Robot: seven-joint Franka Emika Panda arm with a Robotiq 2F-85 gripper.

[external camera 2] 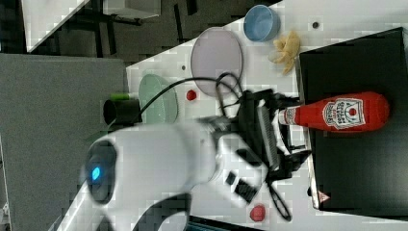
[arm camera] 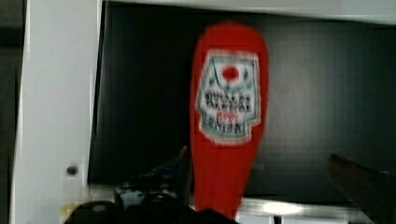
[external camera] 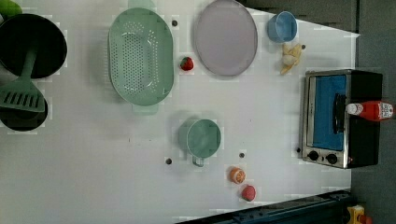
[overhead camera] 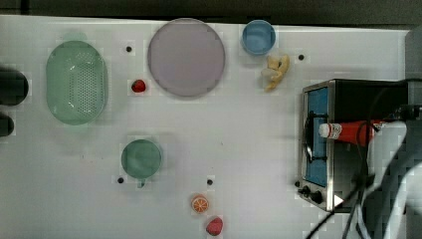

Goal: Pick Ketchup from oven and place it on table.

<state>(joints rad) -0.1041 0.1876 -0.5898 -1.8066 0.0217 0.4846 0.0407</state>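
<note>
The ketchup (external camera: pixel 370 110) has its neck lying nearer to one finger, so the ketchup will turn at an angle in the robot's gripper when the robot grips and lifts it.
The ketchup (overhead camera: pixel 346 132) is a red bottle with a white cap and label. It lies on its side on the black top of the oven (overhead camera: pixel 348 94), with its cap poking out over the door side. My gripper (external camera 2: pixel 294 129) is at the cap end and open. In the wrist view the gripper (arm camera: pixel 258 156) has its fingers wide apart on either side of the ketchup (arm camera: pixel 229 107), whose neck sits closer to one finger (arm camera: pixel 184 161). The oven's blue glass door (external camera: pixel 329 112) is closed. The white table (overhead camera: pixel 239 129) spreads out in front of the oven.
On the table are a green colander (overhead camera: pixel 77 82), a grey plate (overhead camera: pixel 186 57), a blue bowl (overhead camera: pixel 259 37), a piece of ginger (overhead camera: pixel 276 70), a strawberry (overhead camera: pixel 138 86), a green cup (overhead camera: pixel 142 159), an orange slice (overhead camera: pixel 200 203) and a red fruit (overhead camera: pixel 214 226). My white arm (external camera 2: pixel 159 154) reaches over the table's edge.
</note>
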